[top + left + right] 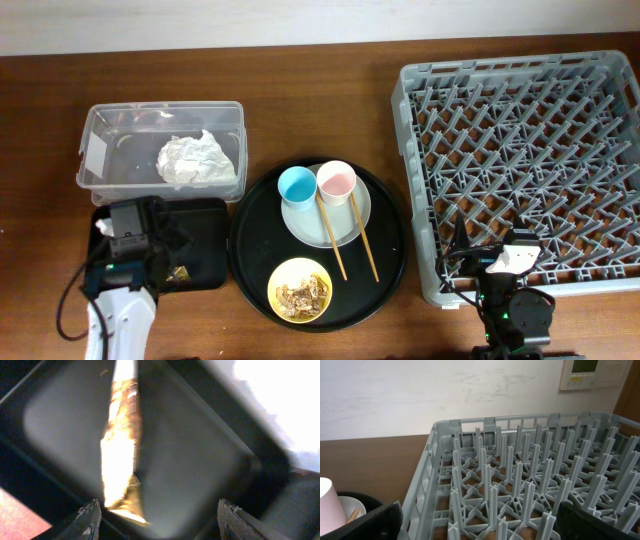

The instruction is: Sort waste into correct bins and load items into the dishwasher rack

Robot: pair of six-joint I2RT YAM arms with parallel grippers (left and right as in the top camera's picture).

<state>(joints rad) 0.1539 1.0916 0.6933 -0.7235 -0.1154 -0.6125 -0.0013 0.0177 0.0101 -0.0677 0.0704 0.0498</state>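
Note:
The brown-and-gold wrapper (180, 273) is in the black tray, which is the wrong bin. My left gripper should pick it up and take it over to the clear tub (136, 160).
My left gripper (140, 222) (160, 521) is open and empty, low over the shallow black tray (205, 225) (200, 460). The brown-and-gold wrapper (180, 272) (120, 450) lies in that tray, its end near my left finger. The crumpled white napkin (198, 160) lies in the clear tub (100, 120). The white plate (355, 225) holds the light-blue cup (297, 185), the pink cup (335, 183) (330, 502) and two chopsticks (332, 240). The yellow bowl (300, 290) holds tan food scraps (303, 292). My right gripper (500, 257) (485, 525) is open and empty at the front left edge of the grey dishwasher rack (420, 180) (420, 490).
The plate and bowl sit on a big round black tray (250, 250) between the bins and the rack. The rack's upright pegs (520, 470) fill the right wrist view. A wall runs behind the table.

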